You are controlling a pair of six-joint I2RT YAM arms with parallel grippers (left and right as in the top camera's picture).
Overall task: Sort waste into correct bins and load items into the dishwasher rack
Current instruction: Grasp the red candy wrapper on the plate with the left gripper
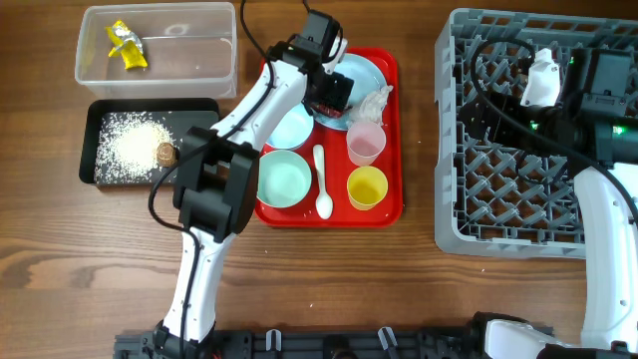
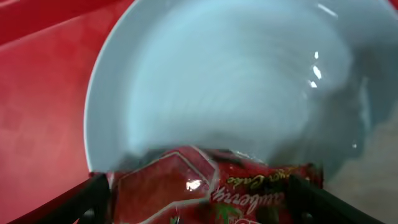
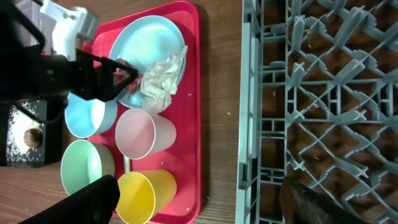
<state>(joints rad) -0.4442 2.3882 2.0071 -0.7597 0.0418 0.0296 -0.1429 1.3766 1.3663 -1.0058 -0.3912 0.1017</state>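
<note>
The red snack wrapper [image 2: 208, 185] fills the whole gap between the left gripper's open fingers, so the robot should close them and pinch the wrapper before lifting.
My left gripper [image 2: 199, 202] hangs low over the light-blue plate [image 2: 236, 81] on the red tray, its jaws wide apart. A red snack wrapper [image 2: 205, 193] lies between its fingers. In the overhead view that gripper [image 1: 331, 95] is at the plate's [image 1: 364, 72] left side, beside the crumpled tissue [image 1: 377, 100]. My right gripper [image 3: 205, 205] is open and empty above the left edge of the grey rack [image 3: 311, 81]. A yellow wrapper [image 1: 127, 45] lies in the clear tub [image 1: 90, 70]. Rice [image 1: 125, 150] and a brown piece [image 1: 165, 154] sit in the black tray [image 1: 90, 140].
The red tray [image 1: 389, 209] also carries two bowls [image 1: 292, 125] [image 1: 283, 179], a pink cup [image 1: 365, 145], a yellow cup [image 1: 366, 187] and a white spoon [image 1: 321, 179]. The rack [image 1: 498, 189] fills the right side, under the right arm [image 1: 593, 95].
</note>
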